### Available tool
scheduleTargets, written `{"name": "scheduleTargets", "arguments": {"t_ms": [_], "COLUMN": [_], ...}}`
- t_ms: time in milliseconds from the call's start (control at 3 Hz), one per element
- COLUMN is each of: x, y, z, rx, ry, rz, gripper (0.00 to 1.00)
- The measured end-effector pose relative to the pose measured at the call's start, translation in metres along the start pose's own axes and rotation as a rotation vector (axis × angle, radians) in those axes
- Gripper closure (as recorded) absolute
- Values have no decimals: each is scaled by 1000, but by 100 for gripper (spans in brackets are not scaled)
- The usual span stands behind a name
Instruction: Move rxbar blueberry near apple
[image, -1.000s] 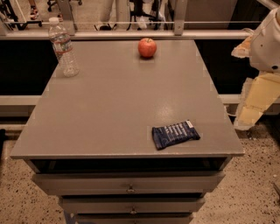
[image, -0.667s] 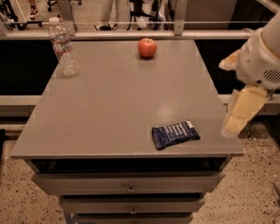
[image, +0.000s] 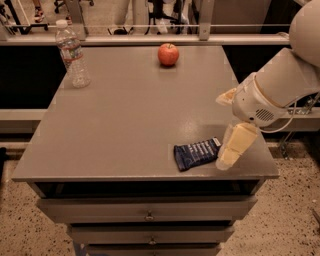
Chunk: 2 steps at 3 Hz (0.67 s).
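Note:
The rxbar blueberry's narrow width (image: 196, 154) lines up with my gripper's spread fingers, so I should go on moving toward its middle until the fingers are on both sides of it before I close them.
The rxbar blueberry (image: 196, 153), a flat dark blue wrapper with white lettering, lies on the grey table (image: 125, 120) near its front right edge. The red apple (image: 168, 54) stands at the table's far edge, right of centre, far from the bar. My gripper (image: 222, 132) hangs over the table's right front corner, just right of the bar. Its cream fingers (image: 234, 146) are spread apart and hold nothing. The lower fingertip is close to the bar's right end.
A clear plastic water bottle (image: 73, 55) stands upright at the table's far left. Drawers (image: 147, 216) sit under the tabletop. A rail and chair legs run behind the table. My white arm (image: 280, 85) reaches in from the right.
My arm and gripper have moved left and down from beyond the table's right edge to right beside the bar. The bar, apple and bottle have not moved.

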<state>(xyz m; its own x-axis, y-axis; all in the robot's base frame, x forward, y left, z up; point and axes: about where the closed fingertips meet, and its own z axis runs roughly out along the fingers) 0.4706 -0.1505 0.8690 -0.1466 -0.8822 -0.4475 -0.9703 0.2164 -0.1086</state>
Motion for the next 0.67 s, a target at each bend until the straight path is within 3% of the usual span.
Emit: {"name": "scheduleTargets", "arguments": {"t_ms": [667], "x": [-14], "y": [8], "z": [38], "rx": [-10], "ry": [-60], "rz": [15], "gripper": [0]}}
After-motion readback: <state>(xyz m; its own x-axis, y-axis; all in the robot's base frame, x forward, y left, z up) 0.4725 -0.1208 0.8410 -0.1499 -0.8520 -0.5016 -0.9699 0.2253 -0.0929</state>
